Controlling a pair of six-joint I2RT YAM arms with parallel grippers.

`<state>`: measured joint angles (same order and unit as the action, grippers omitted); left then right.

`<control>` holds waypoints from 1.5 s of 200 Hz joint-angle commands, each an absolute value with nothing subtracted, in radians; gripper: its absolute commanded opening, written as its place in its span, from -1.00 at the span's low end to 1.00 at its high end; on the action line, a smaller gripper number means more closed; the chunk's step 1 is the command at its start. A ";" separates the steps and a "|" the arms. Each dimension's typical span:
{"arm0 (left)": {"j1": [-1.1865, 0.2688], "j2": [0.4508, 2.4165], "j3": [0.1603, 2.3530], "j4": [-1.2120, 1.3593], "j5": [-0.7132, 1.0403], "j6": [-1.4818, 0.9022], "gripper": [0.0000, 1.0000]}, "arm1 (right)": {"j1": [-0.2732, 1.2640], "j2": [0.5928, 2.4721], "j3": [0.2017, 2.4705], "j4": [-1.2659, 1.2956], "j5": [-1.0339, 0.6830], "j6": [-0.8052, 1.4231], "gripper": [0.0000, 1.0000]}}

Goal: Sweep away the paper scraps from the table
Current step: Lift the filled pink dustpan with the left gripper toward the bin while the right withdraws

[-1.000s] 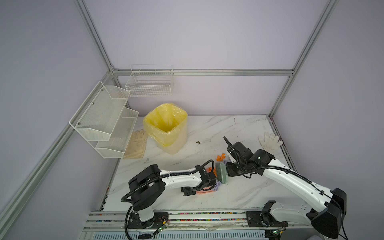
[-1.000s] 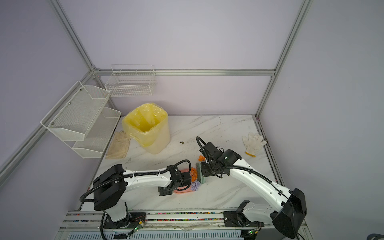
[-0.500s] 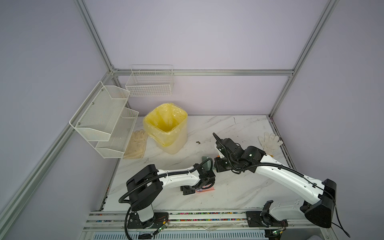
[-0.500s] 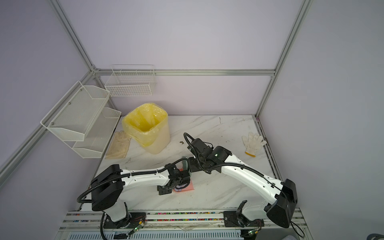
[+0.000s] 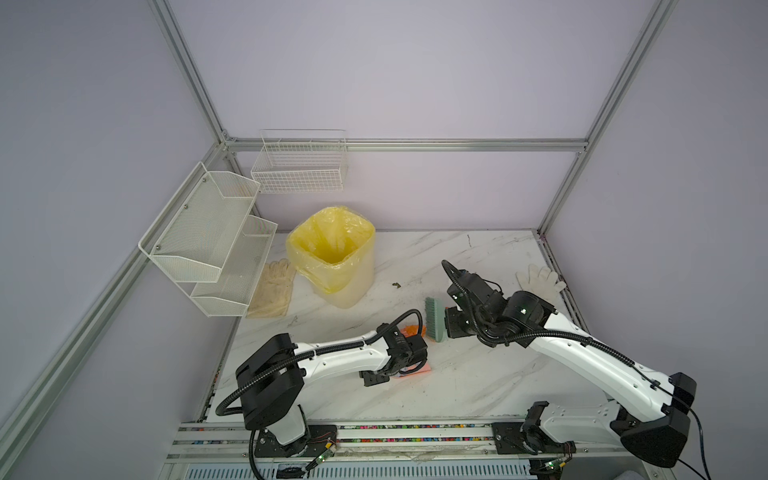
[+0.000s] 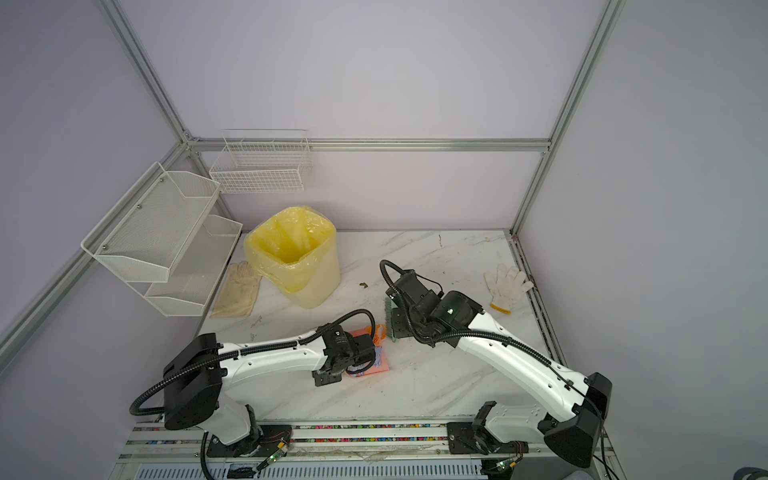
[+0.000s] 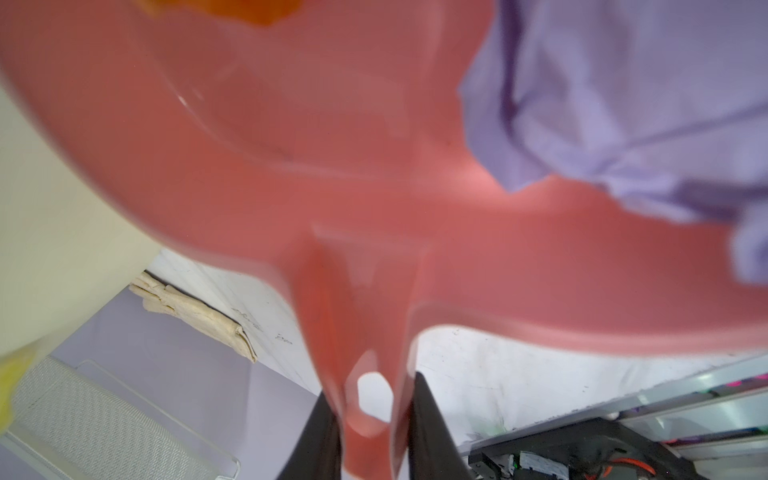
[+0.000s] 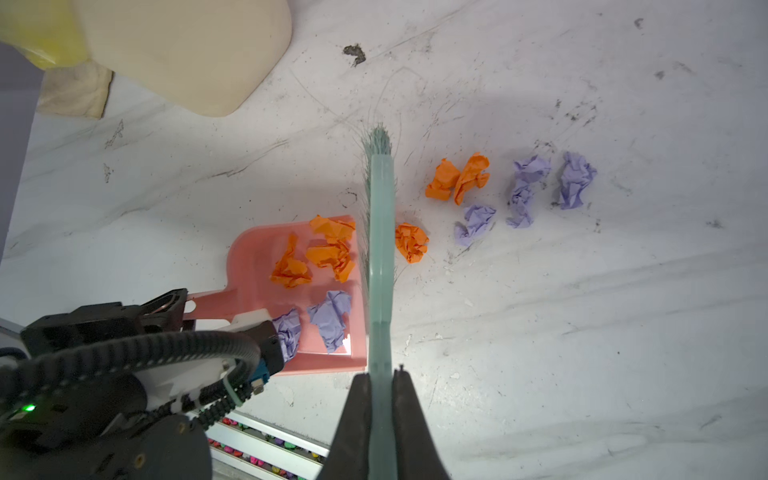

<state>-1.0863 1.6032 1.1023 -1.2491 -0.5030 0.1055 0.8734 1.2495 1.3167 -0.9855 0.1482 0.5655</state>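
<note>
The dustpan is crowded with paper scraps near its open edge, so my right gripper should move the brush back and my left gripper should empty the dustpan into the bin.
My left gripper is shut on the handle of a pink dustpan, which lies on the marble table. Orange paper scraps and purple paper scraps lie inside the pan. My right gripper is shut on a pale green brush, which stands along the pan's open edge. Beyond the brush, several more scraps rest on the table, among them an orange wad and a purple wad. In both top views the right arm hides these; the brush and the pan show.
A cream bin with a yellow liner stands at the back left. A beige glove lies beside it and a white glove at the right edge. Wire shelves hang on the left wall. A dark crumb lies behind the brush.
The right arm swung the brush left across the dustpan, then drew back to the right, so the brush now stands at the pan's mouth. The left arm and pan shifted only slightly.
</note>
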 commanded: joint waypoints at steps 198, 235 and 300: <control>-0.804 1.713 1.816 -1.393 -0.611 0.221 -0.87 | 0.658 1.173 1.119 -0.865 0.136 0.407 -1.00; -0.772 1.779 2.001 -1.428 -0.606 0.235 -0.86 | 0.652 1.175 1.107 -0.854 0.129 0.402 -1.00; -0.713 1.855 2.200 -1.437 -0.604 0.260 -0.85 | 0.644 1.191 1.086 -0.829 0.110 0.396 -1.00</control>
